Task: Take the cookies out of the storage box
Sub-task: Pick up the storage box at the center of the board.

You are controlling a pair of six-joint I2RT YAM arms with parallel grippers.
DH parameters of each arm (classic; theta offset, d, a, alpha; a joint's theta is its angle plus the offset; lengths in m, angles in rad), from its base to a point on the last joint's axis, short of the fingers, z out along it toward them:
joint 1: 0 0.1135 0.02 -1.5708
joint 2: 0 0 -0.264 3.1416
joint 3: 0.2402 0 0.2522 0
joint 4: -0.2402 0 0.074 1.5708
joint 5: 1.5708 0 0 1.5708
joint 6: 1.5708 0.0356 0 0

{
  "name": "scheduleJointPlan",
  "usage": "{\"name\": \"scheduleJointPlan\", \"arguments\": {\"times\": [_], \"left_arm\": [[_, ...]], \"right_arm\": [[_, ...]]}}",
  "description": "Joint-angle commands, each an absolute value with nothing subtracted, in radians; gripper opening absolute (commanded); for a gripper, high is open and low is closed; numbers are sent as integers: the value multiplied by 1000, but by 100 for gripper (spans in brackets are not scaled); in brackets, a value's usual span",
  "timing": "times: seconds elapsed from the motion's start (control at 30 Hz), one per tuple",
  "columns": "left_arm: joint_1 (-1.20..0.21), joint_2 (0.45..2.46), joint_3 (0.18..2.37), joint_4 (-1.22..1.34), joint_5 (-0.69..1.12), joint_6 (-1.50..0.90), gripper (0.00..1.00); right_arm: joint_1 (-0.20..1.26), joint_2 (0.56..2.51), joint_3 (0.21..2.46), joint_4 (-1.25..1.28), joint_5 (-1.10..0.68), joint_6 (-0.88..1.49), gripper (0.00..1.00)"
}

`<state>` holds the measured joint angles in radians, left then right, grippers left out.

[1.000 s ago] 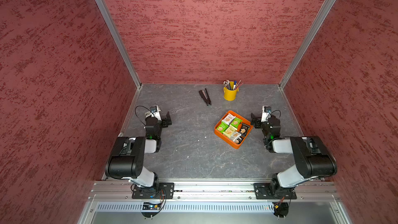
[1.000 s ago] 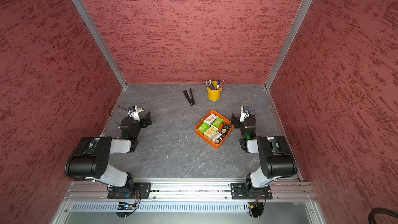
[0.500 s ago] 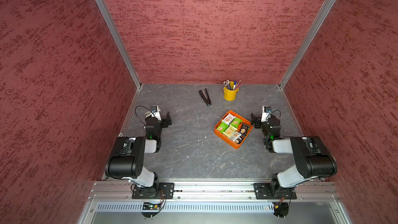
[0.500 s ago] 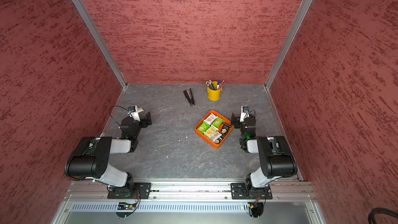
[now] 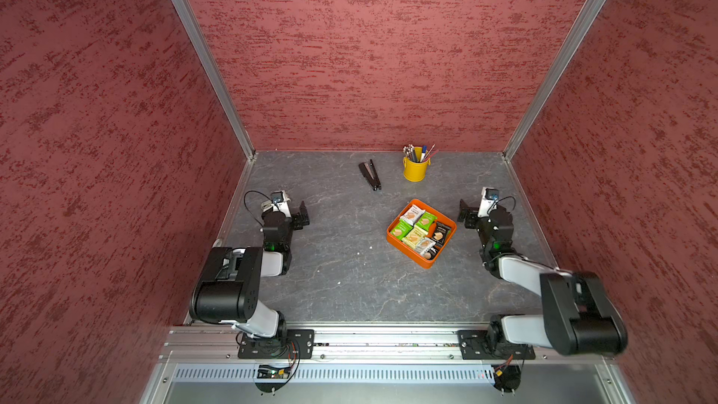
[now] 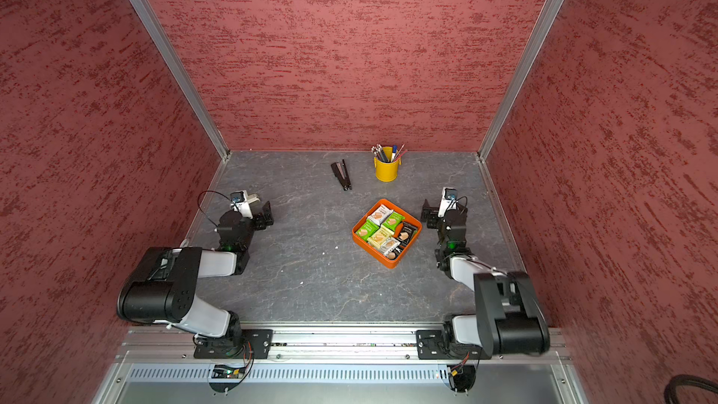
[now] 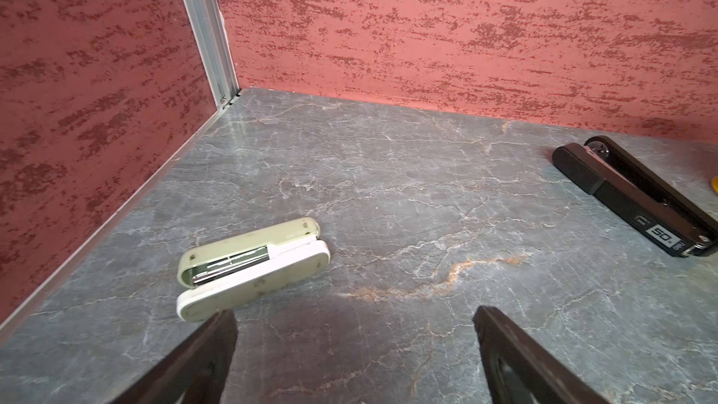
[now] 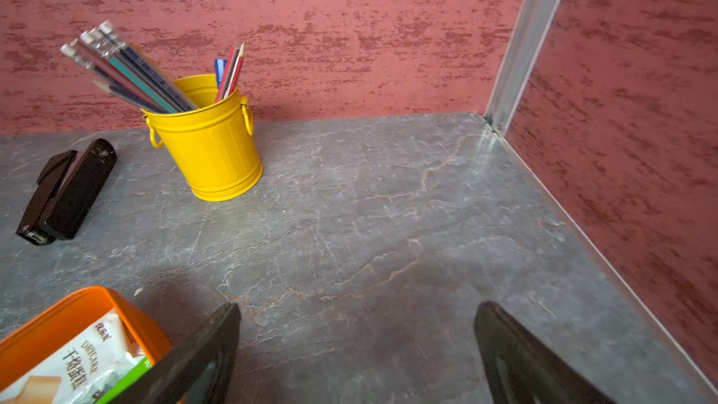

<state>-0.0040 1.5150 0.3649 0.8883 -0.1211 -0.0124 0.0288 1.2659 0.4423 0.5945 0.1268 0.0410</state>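
Note:
The storage box (image 5: 421, 233) is sitting corner-on, far from my left gripper, so my right gripper should shift the rim (image 5: 447, 240) next to the black cookies inward until the box is square.
The orange storage box (image 5: 406, 251) (image 6: 371, 252) sits right of centre on the grey floor, turned corner-on. Several cookies (image 5: 420, 229) (image 6: 387, 232) in green, white, pale yellow and black wrappers lie flat inside it. My right gripper (image 5: 465, 213) (image 8: 357, 310) rests low just beyond the box's right corner, open and empty. In the right wrist view, a corner of the box (image 8: 66, 310) with a white cookie packet (image 8: 83, 359) shows beside one finger. My left gripper (image 5: 302, 216) (image 7: 355, 316) rests far to the left, open over bare floor.
A yellow pencil bucket (image 5: 415, 168) (image 8: 209, 149) and a black stapler (image 5: 370, 175) (image 7: 633, 196) stand near the back wall. A pale green-and-white stapler (image 7: 252, 270) lies just ahead of my left gripper. Red walls close in three sides.

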Motion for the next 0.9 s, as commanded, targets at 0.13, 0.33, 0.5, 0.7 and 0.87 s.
{"name": "scheduleJointPlan", "arguments": {"times": [0.13,0.33,0.5,0.7,0.87], "left_arm": [[-75,1313,497,498,-265,-18,100],[-93,1300,820,-107,-161,-259,100],[-123,1434,1041,-412,-58,-398,100],[-163,1469,1074,-534,94,-557,100],[-193,1420,973,-529,166,-668,100]], "right_arm": [[29,1111,794,-270,293,595,98],[31,1187,961,-555,-76,676,98],[63,1280,1041,-817,-93,696,94],[153,1272,1043,-959,-134,706,83],[239,1233,991,-938,-151,779,70]]}}
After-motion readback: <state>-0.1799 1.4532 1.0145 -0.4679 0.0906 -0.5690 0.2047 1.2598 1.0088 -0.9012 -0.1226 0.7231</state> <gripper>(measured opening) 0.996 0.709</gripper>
